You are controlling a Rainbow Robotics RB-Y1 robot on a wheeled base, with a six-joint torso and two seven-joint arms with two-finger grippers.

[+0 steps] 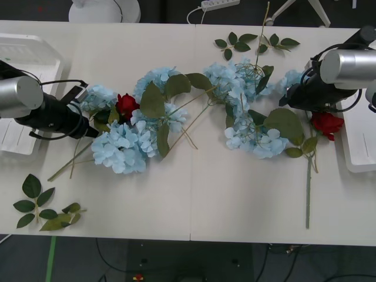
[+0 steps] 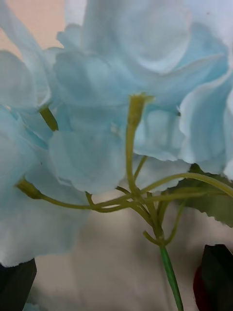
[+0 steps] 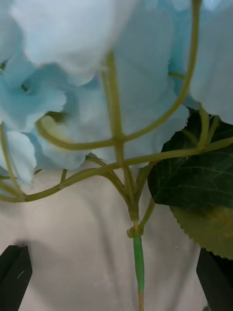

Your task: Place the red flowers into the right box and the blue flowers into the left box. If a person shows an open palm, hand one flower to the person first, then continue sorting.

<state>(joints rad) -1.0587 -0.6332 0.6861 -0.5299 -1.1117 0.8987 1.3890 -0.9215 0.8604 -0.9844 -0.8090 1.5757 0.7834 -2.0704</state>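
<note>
The blue flower's stem is resting against the red flower's leaves [image 1: 308,145]. The red flower will swing but stay behind when I pick up the blue flower.
Several blue flowers lie across the table, with one cluster [image 1: 122,148] at the left and another [image 1: 249,132] right of centre. One red flower [image 1: 126,106] sits among the left cluster. A second red flower [image 1: 326,124] lies near the right box [image 1: 359,147], its stem pointing toward me. My left gripper [image 1: 91,130] is low at the left cluster and open, with a blue flower's stem [image 3: 138,260] between its black fingers [image 3: 14,274]. My right gripper [image 1: 285,100] is open too, straddling another blue flower's stem [image 2: 170,274]. The left box [image 1: 26,59] lies partly under my left arm.
Loose green leaf sprigs lie at the front left [image 1: 44,208] and the back centre [image 1: 255,42]. A seam runs down the middle of the white table [image 1: 191,194]. A power strip [image 1: 220,4] and a white base [image 1: 106,10] sit beyond the far edge.
</note>
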